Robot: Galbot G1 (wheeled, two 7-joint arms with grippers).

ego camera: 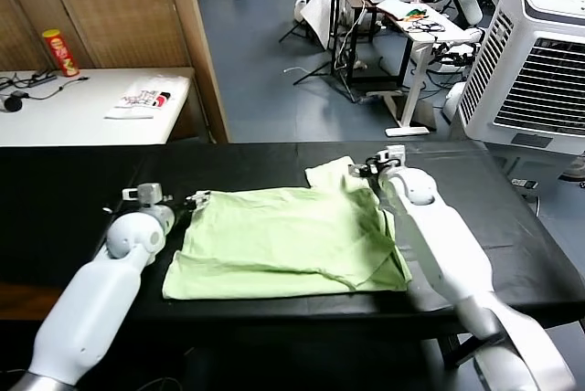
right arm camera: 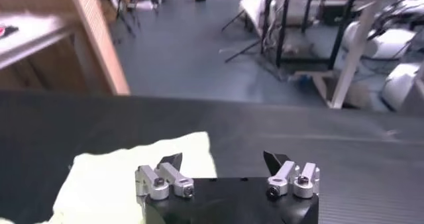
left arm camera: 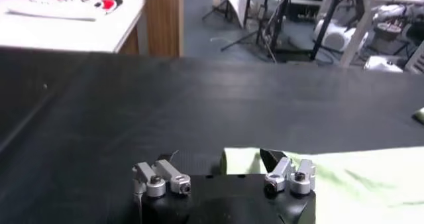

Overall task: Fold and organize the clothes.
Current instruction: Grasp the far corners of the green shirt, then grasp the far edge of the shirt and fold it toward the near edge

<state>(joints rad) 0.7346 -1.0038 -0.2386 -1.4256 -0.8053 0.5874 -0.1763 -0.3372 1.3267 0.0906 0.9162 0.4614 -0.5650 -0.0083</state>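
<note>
The sleeve [ego camera: 330, 173] reaches out beyond the shirt's far edge, so next my right gripper pinches the sleeve and moves it in over the shirt's body [ego camera: 283, 234].
The clothes are one pale lime-green shirt [ego camera: 283, 240] lying loosely folded on the black table [ego camera: 73, 190], with a sleeve sticking out at its far right corner. My left gripper [ego camera: 196, 197] hovers open at the shirt's far left corner. In the left wrist view that gripper [left arm camera: 220, 158] straddles the shirt's edge [left arm camera: 358, 179], holding nothing. My right gripper [ego camera: 366, 169] is open at the far right sleeve. In the right wrist view it [right arm camera: 222, 160] has one fingertip over the sleeve [right arm camera: 126, 172] and the other over bare table.
A white side table [ego camera: 82, 112] at the far left carries a red-yellow can [ego camera: 60, 51] and a white printed packet [ego camera: 142, 99]. A wooden panel [ego camera: 196, 35] stands behind the black table. A white air cooler [ego camera: 539, 71] stands at the far right, with desks beyond.
</note>
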